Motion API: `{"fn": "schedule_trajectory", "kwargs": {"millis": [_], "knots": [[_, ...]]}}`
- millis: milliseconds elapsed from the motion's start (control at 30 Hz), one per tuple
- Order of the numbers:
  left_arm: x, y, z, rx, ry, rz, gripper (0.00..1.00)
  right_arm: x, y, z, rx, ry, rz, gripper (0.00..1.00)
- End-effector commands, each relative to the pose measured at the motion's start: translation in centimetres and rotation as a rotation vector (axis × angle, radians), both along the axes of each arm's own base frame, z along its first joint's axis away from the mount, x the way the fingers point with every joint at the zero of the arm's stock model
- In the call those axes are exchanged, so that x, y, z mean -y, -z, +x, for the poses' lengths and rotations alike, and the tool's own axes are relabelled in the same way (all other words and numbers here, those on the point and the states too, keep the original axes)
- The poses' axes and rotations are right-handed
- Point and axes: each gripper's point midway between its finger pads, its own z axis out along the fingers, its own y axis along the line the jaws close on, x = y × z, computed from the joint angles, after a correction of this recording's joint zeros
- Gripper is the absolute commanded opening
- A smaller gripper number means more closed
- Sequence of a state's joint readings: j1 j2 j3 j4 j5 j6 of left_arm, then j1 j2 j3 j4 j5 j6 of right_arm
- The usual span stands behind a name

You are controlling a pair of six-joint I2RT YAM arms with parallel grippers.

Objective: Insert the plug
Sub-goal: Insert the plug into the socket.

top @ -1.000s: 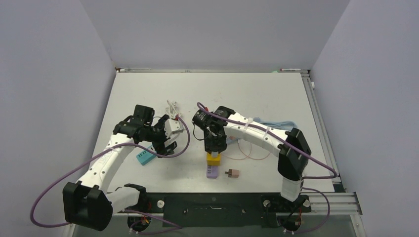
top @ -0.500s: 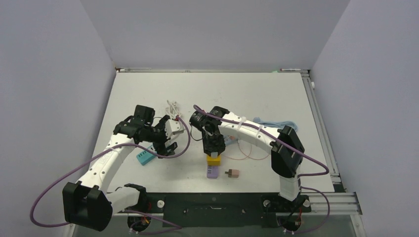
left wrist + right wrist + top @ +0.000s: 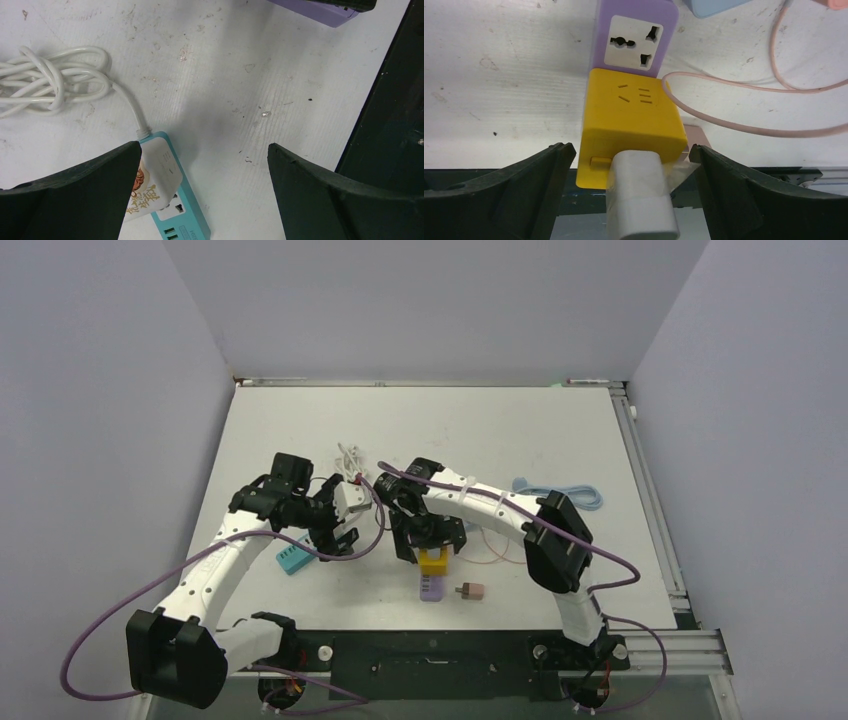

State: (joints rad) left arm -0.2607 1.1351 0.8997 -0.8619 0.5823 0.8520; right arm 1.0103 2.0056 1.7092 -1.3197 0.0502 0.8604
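Note:
The yellow plug (image 3: 433, 563) stands away from my left gripper. Next, I swing the purple strip (image 3: 431, 589) closer with my right gripper, then move my right gripper up and outward to make room for my left gripper.
A yellow plug (image 3: 631, 117) with a white taped piece (image 3: 640, 200) on top sits in the purple power strip (image 3: 634, 30), below a free socket. My right gripper (image 3: 631, 150) is open, its fingers standing apart on either side of the plug without touching it. From above, the yellow plug (image 3: 432, 561) stands on the purple strip (image 3: 429, 588) under my right gripper (image 3: 429, 540). My left gripper (image 3: 204, 147) hangs open over bare table beside a teal power strip (image 3: 182, 215).
A white adapter (image 3: 157, 170) is plugged into the teal strip (image 3: 292, 558), with its white cable (image 3: 55, 80) coiled behind. A thin pink cable (image 3: 744, 85) loops right of the purple strip. A small pink plug (image 3: 472, 591) and a light-blue cable (image 3: 560, 490) lie nearby.
My right gripper has opened and let go of the yellow plug, which stays on the purple strip. The right arm shifted slightly left. The left arm has not moved.

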Motion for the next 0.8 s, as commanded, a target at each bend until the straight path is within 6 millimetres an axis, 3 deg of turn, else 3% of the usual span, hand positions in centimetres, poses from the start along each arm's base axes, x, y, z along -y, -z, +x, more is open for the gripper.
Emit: {"fn": "schedule_trajectory", "kwargs": {"millis": [0,233,300,367,433,533,600,633,767], "knots": [[0.5,-2.1,0.6,0.045,-0.003,-0.041,0.96,-0.2,-4.1,1.5,0.098,-0.008,0.033,0.95],[0.1,-2.0,0.5,0.032,-0.003,-0.024,0.96,0.0,-5.3,0.4,0.104,0.011,0.113,0.9],[0.0,-2.1,0.6,0.036,-0.008,-0.02,0.96,-0.3,-4.9,-0.2,0.091,0.012,0.139,0.97],[-0.1,-2.4,0.6,0.04,-0.009,-0.017,0.96,0.0,-4.0,-1.1,0.069,0.01,0.13,0.94],[-0.1,-2.7,0.7,0.045,-0.01,-0.017,0.96,0.1,-3.3,-1.7,0.05,0.005,0.131,0.99],[-0.2,-2.9,0.8,0.052,-0.015,-0.014,0.96,-0.2,-2.4,-1.9,0.043,-0.001,0.152,0.9],[-0.3,-2.9,0.8,0.051,-0.018,-0.013,0.96,-0.8,-1.7,-2.1,0.034,-0.003,0.182,0.93],[-0.3,-3.0,0.8,0.052,-0.019,-0.014,0.96,-1.2,-1.5,-2.1,0.032,-0.007,0.2,1.0],[-0.3,-3.0,0.6,0.048,-0.021,-0.015,0.96,-2.3,-1.0,-1.5,0.046,-0.015,0.25,0.9]]}}
